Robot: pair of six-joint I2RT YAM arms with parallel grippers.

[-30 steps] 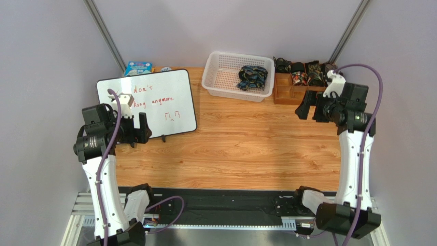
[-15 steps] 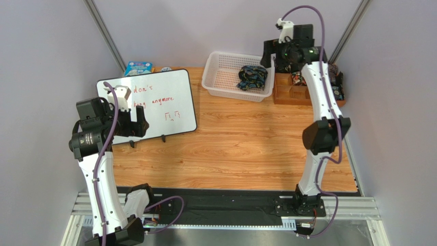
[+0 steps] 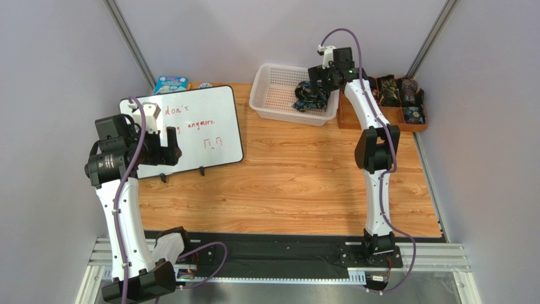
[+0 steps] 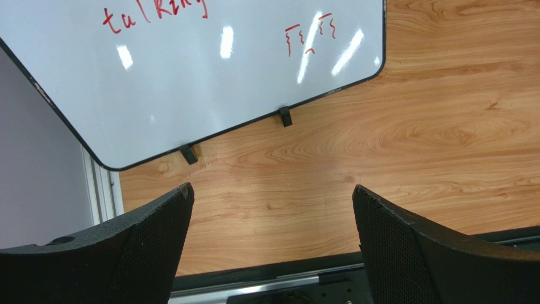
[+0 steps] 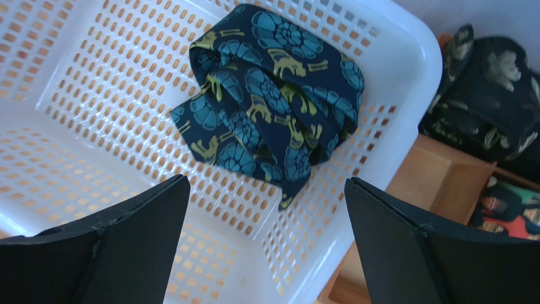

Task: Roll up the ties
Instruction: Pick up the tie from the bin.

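Observation:
The dark tie (image 3: pixel 305 101) is bunched up and uncovered in the white basket. My open right gripper should keep going down toward the middle folds (image 5: pixel 285 134) until the fingers are on both sides of them.
A bunched dark tie (image 5: pixel 272 107) with teal and yellow print lies in the white perforated basket (image 5: pixel 95 133) at the back of the table, its pointed end toward the basket's near corner. The same tie (image 3: pixel 310 95) shows in the top view. My right gripper (image 3: pixel 315 77) hangs over the basket's right part, a little above the tie, open and empty (image 5: pixel 266 190). Several rolled ties (image 3: pixel 398 92) sit in a wooden tray at the back right. My left gripper (image 3: pixel 172 147) is open and empty over the table's left side (image 4: pixel 272 196), by the whiteboard's near edge.
A whiteboard (image 3: pixel 190 126) with red writing leans on the left of the table. The wooden compartment tray (image 3: pixel 355 117) stands right of the basket. A blue packet (image 3: pixel 170 83) lies at the back left. Bare wooden tabletop (image 3: pixel 298 183) fills the middle.
My right arm has swung from the right side up and left, ending stretched over the basket above the tie. The left arm has shifted only slightly.

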